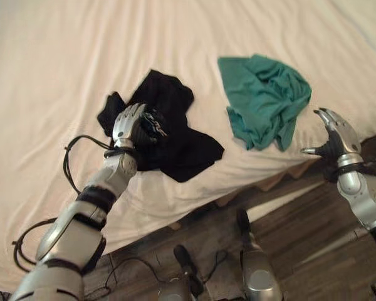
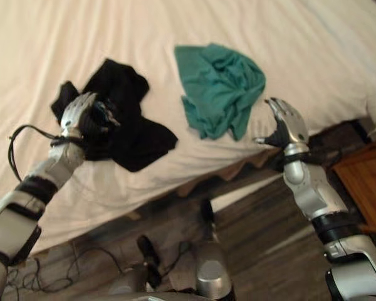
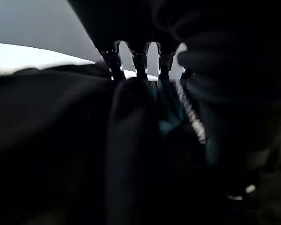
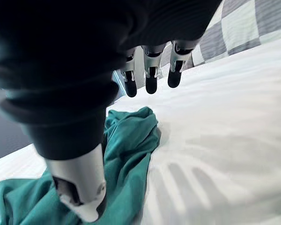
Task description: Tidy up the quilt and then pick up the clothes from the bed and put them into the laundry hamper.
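The teal garment is lying bunched up in loose folds. It will fall open into a long, limp drape when I lift and carry it.
A black garment lies crumpled on the cream quilt near the bed's front edge. My left hand rests on its left part, fingers curled into the dark cloth. A teal garment lies bunched to the right of the black one, apart from it. My right hand hovers open just right of the teal garment, above the bed's edge, its fingers straight and holding nothing.
The quilt spreads smooth with light creases behind both garments. The bed's front edge runs diagonally, with grey striped floor below it. A wooden nightstand stands at the right. A checked pillow lies beyond the right hand.
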`<state>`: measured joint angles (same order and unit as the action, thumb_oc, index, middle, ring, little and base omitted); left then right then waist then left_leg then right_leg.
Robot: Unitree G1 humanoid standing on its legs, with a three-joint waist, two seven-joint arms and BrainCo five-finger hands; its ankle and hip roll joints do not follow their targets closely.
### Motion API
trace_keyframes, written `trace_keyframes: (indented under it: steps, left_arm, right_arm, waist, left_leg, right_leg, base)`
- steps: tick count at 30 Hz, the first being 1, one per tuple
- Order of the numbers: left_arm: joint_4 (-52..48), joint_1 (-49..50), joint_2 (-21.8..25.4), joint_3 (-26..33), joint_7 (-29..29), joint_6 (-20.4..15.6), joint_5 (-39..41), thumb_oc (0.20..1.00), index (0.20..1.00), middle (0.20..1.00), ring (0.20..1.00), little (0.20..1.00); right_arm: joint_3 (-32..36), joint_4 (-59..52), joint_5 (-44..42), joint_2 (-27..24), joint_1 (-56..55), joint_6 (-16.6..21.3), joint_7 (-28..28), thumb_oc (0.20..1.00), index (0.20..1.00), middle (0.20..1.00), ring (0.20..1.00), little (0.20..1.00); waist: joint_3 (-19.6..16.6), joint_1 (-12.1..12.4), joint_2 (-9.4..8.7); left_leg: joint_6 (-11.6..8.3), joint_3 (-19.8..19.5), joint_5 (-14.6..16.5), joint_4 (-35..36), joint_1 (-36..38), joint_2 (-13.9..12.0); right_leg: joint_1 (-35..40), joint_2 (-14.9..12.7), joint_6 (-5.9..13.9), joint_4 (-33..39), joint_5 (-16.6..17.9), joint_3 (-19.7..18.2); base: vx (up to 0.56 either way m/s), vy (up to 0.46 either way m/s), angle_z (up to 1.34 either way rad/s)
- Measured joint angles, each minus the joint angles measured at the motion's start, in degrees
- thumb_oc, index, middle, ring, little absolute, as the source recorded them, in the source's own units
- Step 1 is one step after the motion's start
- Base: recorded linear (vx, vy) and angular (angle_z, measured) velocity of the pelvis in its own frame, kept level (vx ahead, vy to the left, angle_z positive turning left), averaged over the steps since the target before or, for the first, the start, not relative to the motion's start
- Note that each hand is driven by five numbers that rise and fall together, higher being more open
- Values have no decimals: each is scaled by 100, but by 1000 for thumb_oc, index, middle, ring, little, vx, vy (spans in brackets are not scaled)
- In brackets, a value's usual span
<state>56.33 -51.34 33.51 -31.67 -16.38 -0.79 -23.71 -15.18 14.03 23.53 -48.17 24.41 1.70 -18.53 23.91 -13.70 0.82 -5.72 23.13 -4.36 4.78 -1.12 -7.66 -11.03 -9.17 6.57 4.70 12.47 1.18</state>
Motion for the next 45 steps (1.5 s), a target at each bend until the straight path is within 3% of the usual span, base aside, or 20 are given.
trace_keyframes:
  steps: [1,2,6,7,9,12,14,17,22,26,27,28,29,34,36,39,45]
  left_arm:
    - [-17,-18,-19,43,18,91,1,730,730,730,730,730]
    - [83,-76,-28,18,20,108,-208,203,203,203,203,203]
    - [325,-429,-98,-270,187,240,-1371,200,200,200,200,200]
    - [306,-336,-164,-195,214,249,-1567,200,200,200,200,200]
    - [147,-181,-231,-158,214,245,-1611,200,200,200,200,200]
    - [-497,618,-464,467,213,22,-1439,200,200,200,200,200]
    - [-1317,1613,-535,1164,269,-360,-444,200,200,200,200,200]
    - [-2072,2758,-616,1418,423,-770,655,200,200,200,200,200]
    - [-3599,4398,-597,1699,963,-906,1877,200,200,200,200,200]
    - [-4289,5648,-294,1680,1457,-860,3020,200,200,200,200,200]
    - [-4295,5767,-276,1681,1517,-794,3106,200,200,200,200,200]
    - [-4297,5832,-243,1644,1559,-773,3208,200,200,200,200,200]
    - [-4298,5856,-216,1619,1682,-692,3263,200,200,200,200,200]
    - [-4296,5818,-190,1558,1909,-619,3258,200,200,200,200,200]
    - [-4293,5816,-191,1538,1936,-614,3254,200,200,200,200,200]
    - [-4281,5843,-198,1512,2081,-571,3229,200,200,200,200,200]
    - [-4051,5883,-316,1536,2171,-437,3134,200,200,200,200,200]
  right_arm:
    - [-19,-16,0,1,44,42,2,1000,1000,1000,1000,1000]
    - [-81,-4,0,-72,59,56,5,1000,1000,1000,1000,1000]
    - [-399,173,33,-509,508,49,41,1000,1000,1000,1000,1000]
    - [-1034,370,161,-844,1013,37,111,1000,1000,1000,1000,1000]
    - [-1140,595,332,-910,1404,51,203,1000,1000,1000,1000,1000]
    - [-1637,1453,359,-1076,2215,-61,268,1000,1000,1000,1000,1000]
    - [-1840,1907,393,-1124,2456,-95,441,1000,1000,1000,1000,1000]
    - [-2357,3025,587,-1239,2770,-233,739,1000,1000,1000,1000,1000]
    - [-2382,5004,974,-1021,2698,-230,1046,1000,1000,1000,1000,1000]
    - [-1561,5833,950,-803,2350,-407,1230,1000,1000,1000,1000,1000]
    - [-1365,5860,934,-787,2205,-441,1225,586,586,586,586,586]
    - [-1237,5862,902,-770,2111,-450,1208,429,429,429,429,429]
    - [-932,5787,873,-661,1841,-522,1090,200,200,200,200,200]
    - [-95,4439,438,-114,753,-580,833,200,200,200,200,200]
    - [22,3879,172,71,474,-541,822,200,200,200,200,200]
    - [362,2974,-471,518,-62,-409,714,200,200,200,200,200]
    - [978,2400,-2059,1258,-580,-138,733,200,200,200,200,200]
  waist:
    - [72,-30,-14]
    - [120,-26,-6]
    - [118,111,66]
    - [118,117,66]
    - [113,222,84]
    - [36,425,190]
    - [-28,492,303]
    - [-182,721,496]
    - [-293,1135,642]
    - [-331,1355,682]
    - [-346,1436,656]
    - [-355,1474,644]
    - [-366,1533,608]
    - [-559,1501,253]
    - [-629,1359,124]
    - [-688,1345,25]
    - [-792,1231,-99]
  left_leg:
    - [-1,4,1,0,3,-5]
    - [-8,11,6,1,-23,-18]
    - [-7,-32,5,2,-69,-32]
    - [-8,-13,6,1,-31,-14]
    - [-8,-34,7,3,-8,-27]
    - [-26,-58,1,3,22,-77]
    - [-31,-206,-2,3,20,-110]
    - [-28,-412,-21,2,-63,-124]
    - [-10,-860,-146,1,-254,-123]
    - [37,-1290,-212,3,-329,-17]
    - [47,-1317,-220,3,-340,12]
    - [47,-1351,-207,3,-360,29]
    - [74,-1433,-204,5,-386,69]
    - [96,-1433,-225,35,-360,69]
    - [98,-1428,-227,16,-335,74]
    - [94,-1278,-189,30,-166,65]
    - [67,-1171,-110,23,59,47]
  right_leg:
    - [-4,10,0,0,0,-7]
    - [-46,19,0,1,-2,-12]
    - [-44,2,0,1,-4,48]
    - [-31,-1,1,2,-4,26]
    - [13,0,-3,3,-10,52]
    - [69,22,-28,3,-31,107]
    - [125,43,-65,3,-59,194]
    - [174,27,-90,2,-104,407]
    - [280,-17,-107,1,-140,840]
    - [524,-120,-84,2,-184,1245]
    - [531,-154,-84,3,-184,1267]
    - [533,-170,-75,3,-190,1289]
    - [561,-208,-67,2,-196,1362]
    - [603,-255,-51,5,-203,1385]
    - [611,-242,-41,4,-198,1360]
    - [673,-214,-56,4,-171,1222]
    - [838,-185,-40,6,-184,1117]
  base:
    - [5,-21,-5]
    - [19,-30,-3]
    - [21,-31,3]
    - [0,0,0]
    - [43,-34,0]
    - [58,-48,5]
    - [49,-49,18]
    - [28,-55,30]
    - [13,-36,49]
    - [10,25,56]
    - [11,66,38]
    - [17,88,26]
    - [-1,70,30]
    - [20,57,3]
    - [45,74,-7]
    - [42,66,-23]
    - [18,62,-8]
